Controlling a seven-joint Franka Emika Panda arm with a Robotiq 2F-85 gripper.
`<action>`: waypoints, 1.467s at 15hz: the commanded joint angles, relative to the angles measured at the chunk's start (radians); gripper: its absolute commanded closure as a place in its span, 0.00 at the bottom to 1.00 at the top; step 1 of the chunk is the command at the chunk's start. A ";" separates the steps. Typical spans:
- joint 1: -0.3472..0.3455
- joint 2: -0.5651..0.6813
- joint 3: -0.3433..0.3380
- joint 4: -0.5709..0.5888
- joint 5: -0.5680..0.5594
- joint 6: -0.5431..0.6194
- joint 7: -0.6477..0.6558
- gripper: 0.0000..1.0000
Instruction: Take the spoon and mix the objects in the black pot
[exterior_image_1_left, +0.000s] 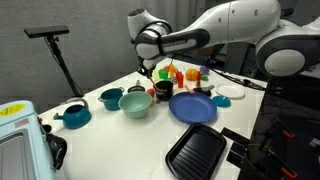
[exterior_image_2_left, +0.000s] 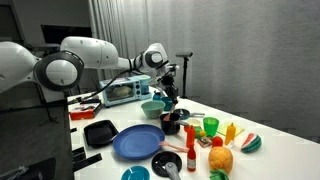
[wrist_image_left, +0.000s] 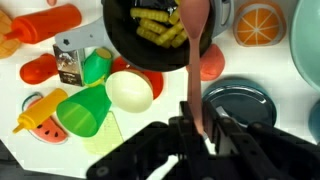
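My gripper has the spoon near the pot's side (wrist_image_left: 219, 20) by the orange slice, so I should sweep it back across the yellow-green pieces (wrist_image_left: 158, 27) toward the pot's long handle.
The small black pot (wrist_image_left: 150, 35) sits at the top of the wrist view, with yellow-green pieces (wrist_image_left: 158, 25) inside it. A pink spoon (wrist_image_left: 195, 60) runs from the pot down into my gripper (wrist_image_left: 197, 120), which is shut on its handle. The spoon's bowl end dips into the pot at its right side. In both exterior views the gripper (exterior_image_1_left: 151, 73) (exterior_image_2_left: 168, 93) hangs just above the black pot (exterior_image_1_left: 163, 90) (exterior_image_2_left: 171, 124), pointing down at it.
Around the pot lie a small white bowl (wrist_image_left: 130, 90), a green cup (wrist_image_left: 88, 108), a watermelon slice (wrist_image_left: 38, 115) and an orange slice (wrist_image_left: 258, 22). A green bowl (exterior_image_1_left: 135, 103), blue plate (exterior_image_1_left: 192, 108), teal pots (exterior_image_1_left: 110, 97) and a black ridged tray (exterior_image_1_left: 197, 150) stand nearby.
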 joint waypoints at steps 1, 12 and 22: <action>-0.002 -0.013 -0.004 -0.023 -0.012 0.062 -0.024 0.96; 0.024 -0.039 -0.040 -0.174 -0.118 0.172 -0.040 0.96; 0.010 -0.152 0.051 -0.287 -0.052 0.220 -0.059 0.96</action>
